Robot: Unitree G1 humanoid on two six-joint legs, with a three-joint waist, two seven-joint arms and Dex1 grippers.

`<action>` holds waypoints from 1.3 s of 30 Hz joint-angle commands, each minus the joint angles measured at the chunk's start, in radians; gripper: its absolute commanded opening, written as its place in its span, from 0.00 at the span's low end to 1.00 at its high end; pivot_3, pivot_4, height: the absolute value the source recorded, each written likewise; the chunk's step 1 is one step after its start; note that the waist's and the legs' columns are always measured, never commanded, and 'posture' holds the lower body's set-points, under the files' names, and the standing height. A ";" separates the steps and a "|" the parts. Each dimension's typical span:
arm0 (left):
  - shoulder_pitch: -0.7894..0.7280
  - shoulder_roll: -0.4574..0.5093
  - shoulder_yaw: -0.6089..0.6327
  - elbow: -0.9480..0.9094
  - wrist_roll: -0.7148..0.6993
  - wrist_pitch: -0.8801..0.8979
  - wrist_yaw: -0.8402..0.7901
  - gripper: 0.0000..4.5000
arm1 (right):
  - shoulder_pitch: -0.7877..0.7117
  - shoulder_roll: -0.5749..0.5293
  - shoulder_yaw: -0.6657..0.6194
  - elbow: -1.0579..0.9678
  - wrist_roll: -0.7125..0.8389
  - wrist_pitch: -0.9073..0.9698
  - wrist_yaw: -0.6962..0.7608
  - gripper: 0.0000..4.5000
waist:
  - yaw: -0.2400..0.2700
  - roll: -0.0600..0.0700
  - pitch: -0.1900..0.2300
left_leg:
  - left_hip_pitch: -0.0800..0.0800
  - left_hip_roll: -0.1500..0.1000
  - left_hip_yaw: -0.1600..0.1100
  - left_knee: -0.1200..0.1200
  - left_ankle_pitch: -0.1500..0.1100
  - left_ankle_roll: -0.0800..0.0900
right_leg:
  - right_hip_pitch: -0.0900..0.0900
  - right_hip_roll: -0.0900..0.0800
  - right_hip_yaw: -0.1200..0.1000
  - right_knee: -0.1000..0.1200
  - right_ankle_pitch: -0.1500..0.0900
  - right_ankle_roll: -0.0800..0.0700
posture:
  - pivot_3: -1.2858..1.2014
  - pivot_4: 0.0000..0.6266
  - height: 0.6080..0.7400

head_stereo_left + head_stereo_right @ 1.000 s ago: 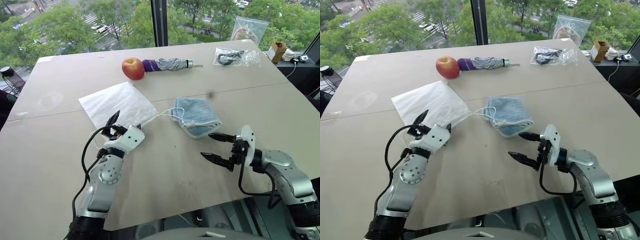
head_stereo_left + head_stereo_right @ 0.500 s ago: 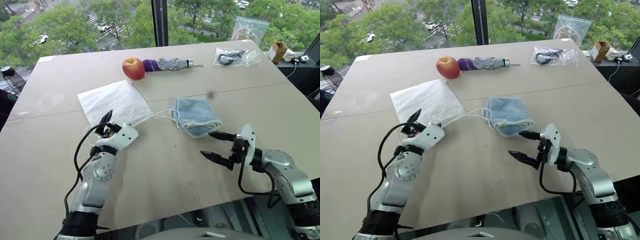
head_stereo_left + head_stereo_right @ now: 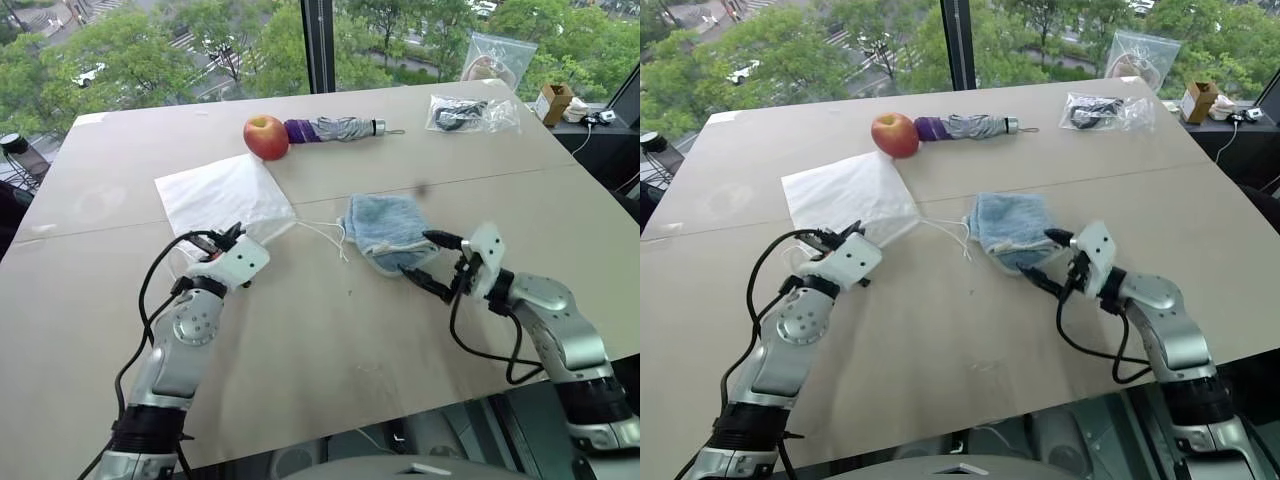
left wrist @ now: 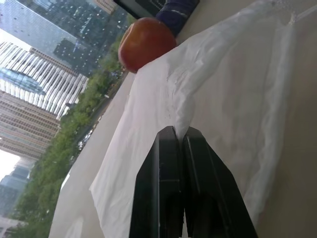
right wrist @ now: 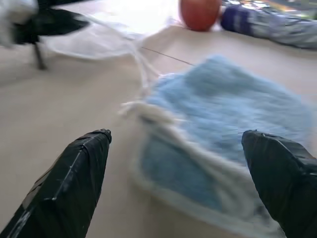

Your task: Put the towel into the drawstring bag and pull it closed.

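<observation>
The light-blue towel (image 3: 386, 222) has its white edges (image 3: 398, 247) lying in stacked layers, so I expect it to bend over and stay bundled when the robot carries it into the bag.
The white drawstring bag (image 3: 220, 195) lies flat on the left half of the table. Its thin cords (image 3: 322, 235) trail across toward the light-blue towel (image 3: 385, 225), which lies folded near the table's middle. My left gripper (image 3: 228, 238) is at the bag's near edge, and in the left wrist view its fingers (image 4: 171, 148) are shut on a puckered fold of the bag (image 4: 208, 84). My right gripper (image 3: 422, 255) stands open at the towel's near right edge, one finger on each side of its corner. The right wrist view has the towel (image 5: 223, 124) lying between the spread fingertips (image 5: 94, 144).
A red apple (image 3: 265, 137) and a folded purple-grey umbrella (image 3: 338, 128) lie beyond the bag. Clear zip bags (image 3: 470, 113) and a small cardboard box (image 3: 553, 102) sit at the far right corner. A window runs behind the table's far edge.
My left gripper went from open to shut on the bag's near edge, and the bag and cords shifted left, off the towel. My right gripper moved forward up to the towel, still open.
</observation>
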State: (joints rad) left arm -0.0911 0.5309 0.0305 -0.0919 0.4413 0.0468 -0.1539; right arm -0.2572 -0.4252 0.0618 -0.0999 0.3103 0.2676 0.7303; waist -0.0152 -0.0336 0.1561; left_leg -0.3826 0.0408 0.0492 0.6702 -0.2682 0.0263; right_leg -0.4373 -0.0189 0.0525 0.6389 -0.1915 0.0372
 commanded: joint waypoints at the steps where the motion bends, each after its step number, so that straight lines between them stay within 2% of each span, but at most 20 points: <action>1: -0.054 0.025 0.031 -0.050 -0.050 0.070 -0.078 0.01 | -0.107 0.049 -0.025 0.020 -0.036 0.084 -0.142 1.00 | 0.000 0.000 0.000 | -0.001 0.000 0.000 0.000 0.000 0.000 | -0.001 0.000 0.000 0.001 0.000 0.000 | 0.52 0.24 1.00; 6: -0.130 0.054 0.027 -0.077 -0.107 0.170 -0.196 0.01 | -0.237 0.108 -0.006 0.133 -0.100 0.245 -0.289 1.00 | 0.001 0.000 0.000 | -0.002 0.000 -0.001 -0.001 0.000 0.000 | -0.002 0.000 0.000 0.002 0.002 0.002 | 0.52 0.24 1.00; 9: -0.202 0.049 0.036 -0.096 -0.158 0.271 -0.254 0.01 | -0.291 0.172 -0.018 0.169 -0.052 0.472 -0.341 1.00 | 0.001 0.000 0.000 | -0.004 -0.001 -0.002 -0.001 0.000 0.000 | -0.003 0.000 -0.001 0.001 0.002 0.003 | 0.52 0.24 1.00; 13: -0.287 0.024 0.069 -0.130 -0.250 0.437 -0.299 0.01 | -0.307 0.216 -0.018 0.167 0.013 0.626 -0.297 1.00 | -0.005 0.000 0.000 | -0.007 -0.001 -0.002 0.000 0.000 0.000 | -0.005 0.000 -0.001 0.001 0.003 0.003 | 0.52 0.24 1.00; 17: -0.360 -0.012 0.107 -0.158 -0.331 0.584 -0.308 0.01 | -0.292 0.201 0.054 0.161 -0.020 0.626 -0.267 1.00 | -0.014 0.000 0.000 | -0.006 -0.001 -0.003 -0.001 0.000 0.000 | -0.005 0.001 -0.001 0.001 0.003 0.004 | 0.52 0.24 1.00; 18: -0.388 -0.049 0.139 -0.169 -0.378 0.659 -0.298 0.00 | -0.286 0.176 0.097 0.167 -0.062 0.595 -0.262 0.89 | -0.018 0.000 0.000 | -0.007 -0.001 -0.004 -0.001 0.000 0.000 | -0.005 0.001 -0.002 0.001 0.003 0.004 | 0.52 0.24 1.00; 19: -0.417 -0.080 0.164 -0.183 -0.422 0.737 -0.295 0.00 | -0.279 0.156 0.126 0.171 -0.090 0.571 -0.255 0.84 | -0.021 -0.001 -0.001 | -0.007 0.000 -0.005 -0.001 0.000 0.000 | -0.005 0.001 -0.003 0.001 0.003 0.004 | 0.52 0.24 1.00; 20: -0.437 -0.098 0.180 -0.194 -0.450 0.792 -0.291 0.00 | -0.274 0.144 0.142 0.175 -0.105 0.555 -0.250 0.70 | -0.023 -0.001 -0.001 | -0.008 0.000 -0.006 0.000 0.000 0.000 | -0.005 0.001 -0.003 0.001 0.003 0.004 | 0.52 0.24 1.00; 21: -0.446 -0.095 0.175 -0.203 -0.466 0.820 -0.304 0.00 | -0.271 0.142 0.139 0.174 -0.104 0.553 -0.248 0.64 | -0.025 -0.001 -0.001 | -0.008 -0.001 -0.007 0.000 0.000 0.000 | -0.005 0.001 -0.004 0.001 0.003 0.004 | 0.52 0.24 1.00; 27: -0.473 -0.081 0.172 -0.235 -0.569 0.928 -0.337 0.00 | -0.276 0.153 0.076 0.163 -0.061 0.515 -0.228 0.05 | -0.027 -0.001 -0.001 | -0.007 -0.001 -0.010 0.000 0.000 0.000 | -0.004 0.001 -0.006 0.002 0.003 0.004 | 0.52 0.24 1.00; 28: -0.473 -0.076 0.172 -0.238 -0.586 0.933 -0.345 0.00 | -0.278 0.162 0.050 0.158 -0.039 0.521 -0.225 0.01 | -0.027 -0.001 -0.001 | -0.007 -0.001 -0.010 0.000 0.000 0.000 | -0.004 0.001 -0.006 0.002 0.003 0.004 | 0.52 0.24 1.00; 32: -0.472 -0.065 0.184 -0.245 -0.647 0.994 -0.352 0.00 | -0.286 0.171 -0.067 0.098 0.081 0.554 -0.186 0.01 | -0.025 0.000 0.000 | -0.008 -0.001 -0.010 0.000 0.000 0.000 | -0.004 0.001 -0.006 0.001 0.003 0.004 | 0.52 0.24 1.00; 39: -0.479 -0.073 0.264 -0.247 -0.810 1.117 -0.380 0.00 | -0.344 0.174 -0.339 -0.097 0.437 0.729 -0.178 0.01 | -0.024 0.000 0.000 | -0.015 -0.001 -0.015 0.000 0.000 0.000 | -0.010 0.000 -0.007 0.001 0.003 0.004 | 0.52 0.24 1.00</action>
State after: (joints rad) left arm -0.5455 0.4569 0.2598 -0.3035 -0.3249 1.1431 -0.5315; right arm -0.5697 -0.2539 -0.2118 -0.1192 0.6312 0.9690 0.5405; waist -0.0393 -0.0335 0.1566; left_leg -0.3977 0.0396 0.0332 0.6702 -0.2680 0.0259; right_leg -0.4471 -0.0186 0.0446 0.6394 -0.1887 0.0408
